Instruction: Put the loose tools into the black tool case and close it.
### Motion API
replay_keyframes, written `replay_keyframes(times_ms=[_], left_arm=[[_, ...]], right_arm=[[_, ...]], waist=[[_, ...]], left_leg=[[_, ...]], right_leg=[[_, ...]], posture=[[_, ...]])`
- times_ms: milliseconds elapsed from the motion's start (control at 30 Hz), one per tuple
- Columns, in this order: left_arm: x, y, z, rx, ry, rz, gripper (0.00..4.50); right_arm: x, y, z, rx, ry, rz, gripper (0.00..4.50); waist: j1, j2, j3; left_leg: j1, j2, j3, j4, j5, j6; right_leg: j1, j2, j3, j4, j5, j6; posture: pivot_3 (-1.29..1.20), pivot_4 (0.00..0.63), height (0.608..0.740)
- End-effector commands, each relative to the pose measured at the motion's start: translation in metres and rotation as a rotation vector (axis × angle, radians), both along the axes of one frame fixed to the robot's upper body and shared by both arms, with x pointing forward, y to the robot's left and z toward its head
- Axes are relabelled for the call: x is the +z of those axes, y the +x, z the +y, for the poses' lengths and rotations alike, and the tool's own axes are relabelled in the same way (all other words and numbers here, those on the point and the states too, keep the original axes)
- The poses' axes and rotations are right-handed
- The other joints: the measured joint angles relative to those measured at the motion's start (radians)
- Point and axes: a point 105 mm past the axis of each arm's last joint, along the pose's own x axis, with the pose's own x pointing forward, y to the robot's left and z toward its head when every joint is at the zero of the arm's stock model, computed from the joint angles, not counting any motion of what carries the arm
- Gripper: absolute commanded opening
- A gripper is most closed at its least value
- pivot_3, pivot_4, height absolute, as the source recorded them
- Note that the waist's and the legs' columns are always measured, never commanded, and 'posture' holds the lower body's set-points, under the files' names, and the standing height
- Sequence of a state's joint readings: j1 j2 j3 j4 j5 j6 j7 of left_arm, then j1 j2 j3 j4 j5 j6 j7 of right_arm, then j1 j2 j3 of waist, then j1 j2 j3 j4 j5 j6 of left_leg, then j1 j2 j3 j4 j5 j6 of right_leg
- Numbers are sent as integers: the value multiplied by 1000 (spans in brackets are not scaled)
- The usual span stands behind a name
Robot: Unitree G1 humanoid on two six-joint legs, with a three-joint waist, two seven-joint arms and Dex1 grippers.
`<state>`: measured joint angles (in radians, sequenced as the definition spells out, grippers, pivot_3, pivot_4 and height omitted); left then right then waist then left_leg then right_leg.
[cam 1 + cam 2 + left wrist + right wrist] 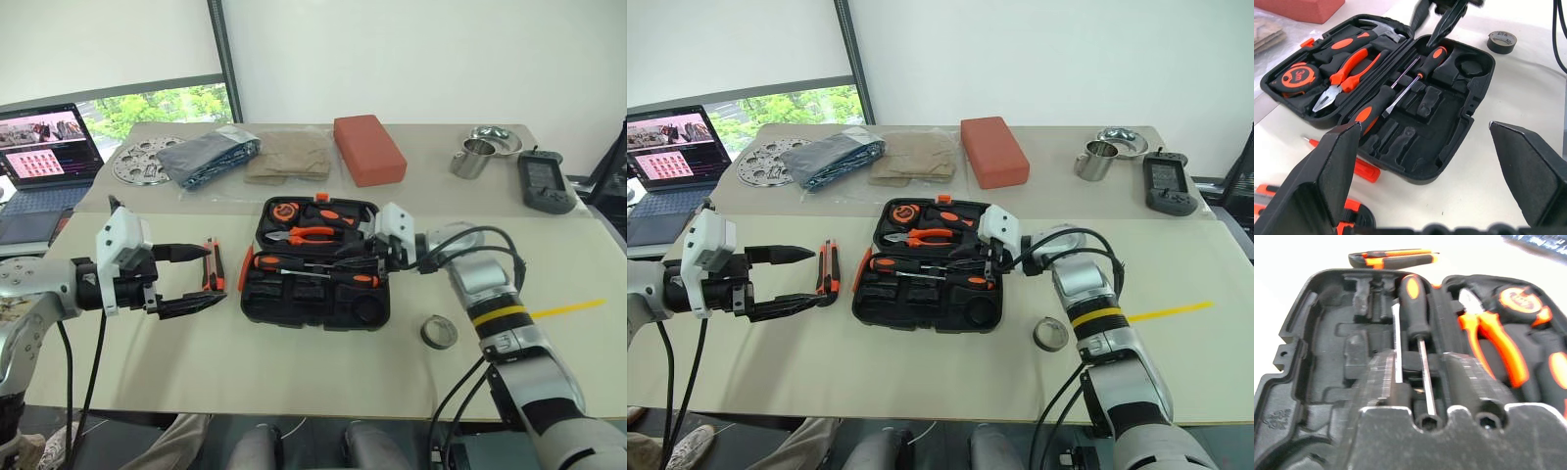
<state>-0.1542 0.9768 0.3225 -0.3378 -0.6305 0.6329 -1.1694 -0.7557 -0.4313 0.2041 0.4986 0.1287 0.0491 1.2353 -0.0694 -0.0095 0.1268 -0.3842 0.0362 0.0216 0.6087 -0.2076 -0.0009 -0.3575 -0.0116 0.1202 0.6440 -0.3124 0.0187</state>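
Note:
My gripper is to lower the small thin orange tool [1366,170], and the tool will fit in beside the screwdrivers because an empty narrow groove [1391,140] runs between the molded ridges.
The black tool case [294,304] lies open in the middle of the table. Two screwdrivers [266,262] [361,280] lie in its near half, their shafts side by side [1422,367]. An orange-and-black utility knife [828,269] and a small thin orange tool [245,266] lie on the table just left of the case. A dark tape roll [439,332] sits right of the case's near corner. My left gripper [815,276] is open beside the knife, holding nothing. My right gripper [353,257] hovers over the case's right side, above a screwdriver handle [1432,54].
Orange-handled pliers [312,234] and a tape measure [285,211] fill the case's far half. Behind it are a red-orange block [368,149], folded cloths [211,157], a round metal disc [142,162], metal cups [477,157] and a dark handheld device [545,181]. A laptop [44,157] stands far left.

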Motion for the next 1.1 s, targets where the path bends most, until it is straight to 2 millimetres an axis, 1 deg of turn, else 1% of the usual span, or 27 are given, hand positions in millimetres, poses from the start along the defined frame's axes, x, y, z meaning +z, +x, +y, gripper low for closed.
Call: replay_keyframes(times_ms=[33, 167, 367, 433, 500, 667, 767, 867, 933, 1000, 1067, 1100], left_arm=[[6, 0, 1, -10, 12, -26, 4500], [6, 0, 1, -12, 15, -24, 4500], [5, -1, 2, -7, 21, -21, 4500], [5, -2, 3, -4, 22, -19, 4500], [4, -2, 3, -2, 23, -18, 4500], [1, -4, 4, 7, 22, -10, 4500], [-1, -4, 5, 19, 14, -9, 4500], [-3, -2, 7, 47, -8, -14, 4500], [-4, -1, 10, 78, -31, -20, 4500], [-9, 0, 15, 137, -65, -24, 4500], [-20, 8, 19, 244, -87, -53, 4500], [-24, 11, 20, 287, -89, -62, 4500]], right_arm=[[0, 1, -1, 3, 19, -21, 81], [-15, -1, -3, 14, -27, -7, 81], [-37, -4, -6, 45, -141, -7, 81], [-44, -1, -8, 26, -182, -5, 81], [-48, 1, -10, 11, -206, -9, 81], [-56, 7, -14, -63, -256, 54, 81], [-58, 6, -13, -58, -263, 76, 81], [-47, 3, -4, -33, -170, 59, 81], [-34, 3, 1, -14, -102, 22, 81], [-15, 3, 2, -16, -7, 2, 81], [5, 2, -1, -22, 78, -25, 81], [12, 2, -3, -26, 101, -35, 611]], waist=[[0, 0, 0], [0, 0, 0], [-2, 0, 0], [-2, 0, 0], [-3, 0, 0], [-3, -2, -1], [-3, -3, -1], [-2, -3, 0], [-3, -3, 0], [-5, -3, 0], [-3, -3, 0], [-1, -3, 1]], left_leg=[[0, 0, 0, 0, 0, 0], [0, 0, 0, 0, 0, 0], [2, 0, 0, 0, 0, 0], [3, 0, 0, 0, 0, 0], [5, 0, 1, 0, 0, 0], [9, 0, 2, 1, 0, 0], [12, 1, 3, 1, 0, 0], [13, 1, 3, 1, 0, 0], [13, 1, 3, 1, 0, 0], [12, 2, 5, 0, 0, 0], [10, 3, 5, 0, 0, 0], [9, 3, 5, -1, 0, 0]], right_leg=[[0, 0, 0, 0, 0, 0], [0, 0, 0, 0, 0, 0], [1, 1, 0, 0, 0, 0], [2, 1, 0, 0, 0, 0], [4, 0, 0, 0, 0, 0], [6, 0, 1, 2, 0, 0], [7, 0, 1, 2, 1, -2], [7, 0, 1, 2, 1, -3], [7, 0, 1, 2, 2, -3], [6, 0, 1, 2, 2, -3], [4, 0, 1, 2, 2, -3], [3, 0, 0, 2, 2, -3]], posture=[[0, 150, 740], [0, 150, 740], [0, 150, 740], [0, 150, 740], [0, 150, 740], [0, 150, 740], [0, 150, 740], [0, 150, 740], [0, 150, 740], [0, 150, 740], [0, 150, 740], [0, 150, 740]])
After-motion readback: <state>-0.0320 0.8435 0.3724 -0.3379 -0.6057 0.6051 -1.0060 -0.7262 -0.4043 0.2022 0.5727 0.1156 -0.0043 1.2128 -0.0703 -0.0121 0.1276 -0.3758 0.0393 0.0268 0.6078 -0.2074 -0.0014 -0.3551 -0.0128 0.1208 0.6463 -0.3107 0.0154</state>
